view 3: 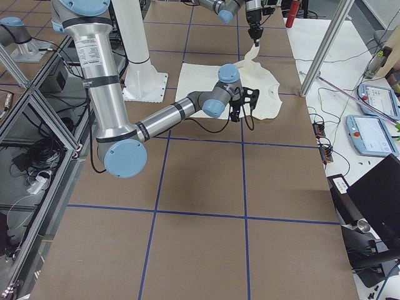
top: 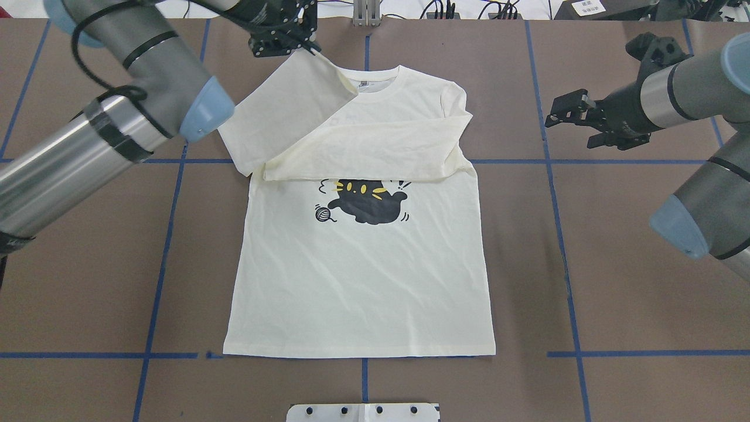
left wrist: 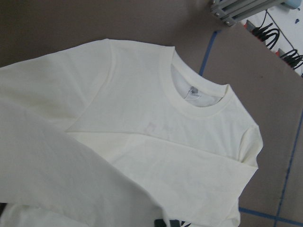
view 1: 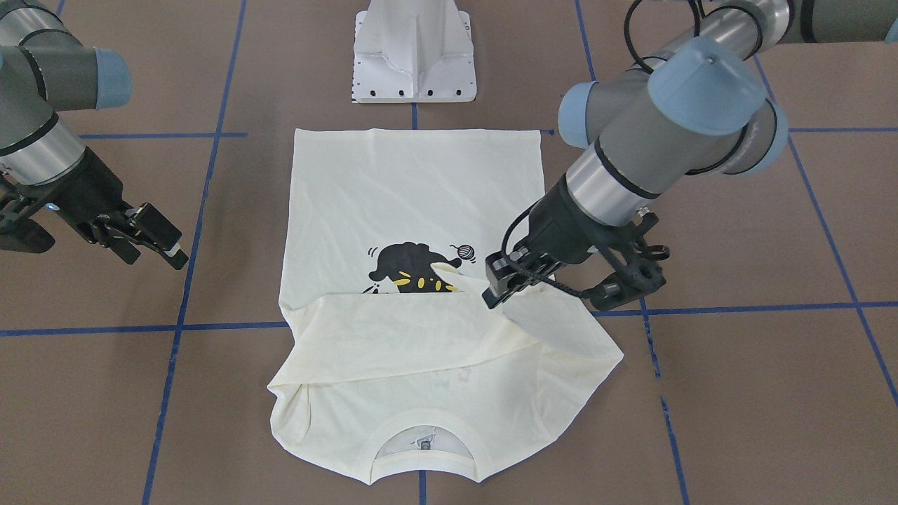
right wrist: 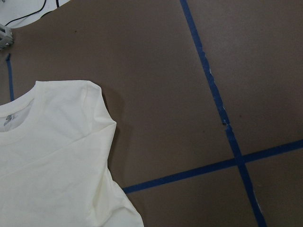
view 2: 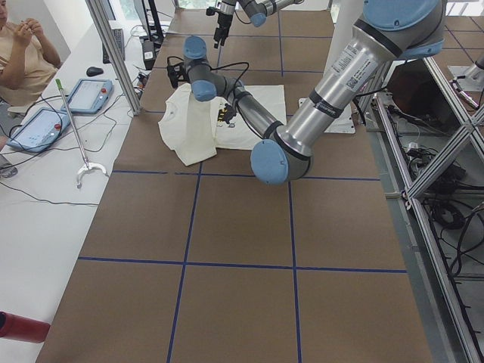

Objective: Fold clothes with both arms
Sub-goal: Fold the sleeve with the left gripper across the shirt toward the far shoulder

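Note:
The folded sleeve lies flat across the shirt's chest, so my left gripper should keep bringing the lifted cuff over it and let go at the shirt's opposite side.
The cream-white T-shirt [top: 357, 281] lies flat in the middle of the table, cat print [top: 366, 199] up and collar [top: 381, 79] at the far side. One sleeve [top: 375, 149] is folded across the chest. My left gripper [top: 304, 47] is shut on the cuff of the other sleeve [top: 281, 111] and holds it lifted beside the collar; it also shows in the front-facing view [view 1: 494, 294]. My right gripper [top: 571, 129] is open and empty above the bare table, to the right of the shirt's shoulder. The left wrist view shows the collar [left wrist: 199, 99] below.
The white pedestal [view 1: 414, 56] stands at the table's near edge, by the shirt's hem. Blue tape lines [top: 562, 246] cross the brown table. An operator [view 2: 23, 53] sits beyond the far side, with tablets [view 2: 41, 125] on a white bench.

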`<control>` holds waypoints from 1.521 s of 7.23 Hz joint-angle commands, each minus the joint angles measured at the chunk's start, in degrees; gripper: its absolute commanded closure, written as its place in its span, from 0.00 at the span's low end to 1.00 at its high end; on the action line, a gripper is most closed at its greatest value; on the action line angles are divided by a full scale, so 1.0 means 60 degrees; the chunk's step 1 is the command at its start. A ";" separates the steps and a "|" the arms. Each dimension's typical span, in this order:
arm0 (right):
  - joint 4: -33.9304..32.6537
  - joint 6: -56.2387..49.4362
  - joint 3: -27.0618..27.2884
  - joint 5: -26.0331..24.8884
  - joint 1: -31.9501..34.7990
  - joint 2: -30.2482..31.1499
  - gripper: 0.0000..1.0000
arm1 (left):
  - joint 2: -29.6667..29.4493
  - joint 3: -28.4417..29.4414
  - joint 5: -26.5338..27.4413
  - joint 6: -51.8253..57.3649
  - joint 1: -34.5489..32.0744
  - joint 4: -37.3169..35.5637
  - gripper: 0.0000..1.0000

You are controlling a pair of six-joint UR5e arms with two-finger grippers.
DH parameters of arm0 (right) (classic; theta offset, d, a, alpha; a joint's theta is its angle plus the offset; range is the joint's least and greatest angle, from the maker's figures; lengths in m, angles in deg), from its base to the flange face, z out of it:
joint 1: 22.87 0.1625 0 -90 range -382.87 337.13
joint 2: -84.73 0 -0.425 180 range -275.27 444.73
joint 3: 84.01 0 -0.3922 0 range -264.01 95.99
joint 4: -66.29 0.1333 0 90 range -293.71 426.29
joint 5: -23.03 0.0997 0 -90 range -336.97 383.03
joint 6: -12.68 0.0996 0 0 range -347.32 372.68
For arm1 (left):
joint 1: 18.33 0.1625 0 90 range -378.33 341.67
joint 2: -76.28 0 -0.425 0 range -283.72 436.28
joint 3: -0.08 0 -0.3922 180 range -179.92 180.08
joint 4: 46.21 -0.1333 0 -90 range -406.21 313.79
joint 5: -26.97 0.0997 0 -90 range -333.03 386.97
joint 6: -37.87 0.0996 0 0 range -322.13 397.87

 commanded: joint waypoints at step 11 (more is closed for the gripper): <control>0.0056 -0.1231 0.0219 0.1476 0.1280 0.1103 0.00 | -0.3067 0.5086 0.4253 0.0161 0.2934 0.2863 0.97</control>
